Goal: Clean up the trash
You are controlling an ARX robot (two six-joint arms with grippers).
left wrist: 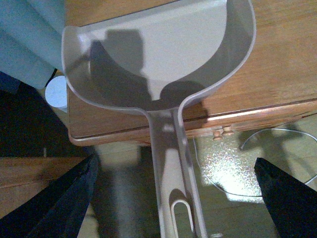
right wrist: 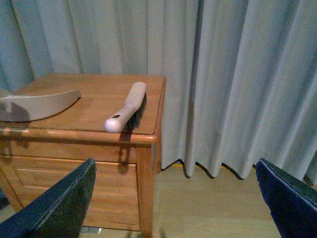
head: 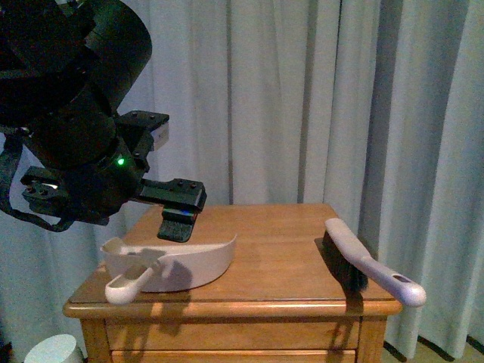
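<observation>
The dustpan's high sides bend around to the dustpan's handle, so the dustpan should keep the trash held against its back rim when I lift it.
The trash is out of view in every frame. A pinkish dustpan rests on the wooden nightstand, its handle sticking out past the front-left edge. My left gripper hovers above the dustpan's handle. In the left wrist view the left gripper is open, its dark fingers standing wide on either side of the handle of the dustpan without touching it. My right gripper is open and empty, off to the nightstand's right, above the floor.
A hand brush with a pale handle lies on the nightstand's right side, handle over the front edge; the brush also shows in the right wrist view. Curtains hang behind. A white round container stands on the floor at the left.
</observation>
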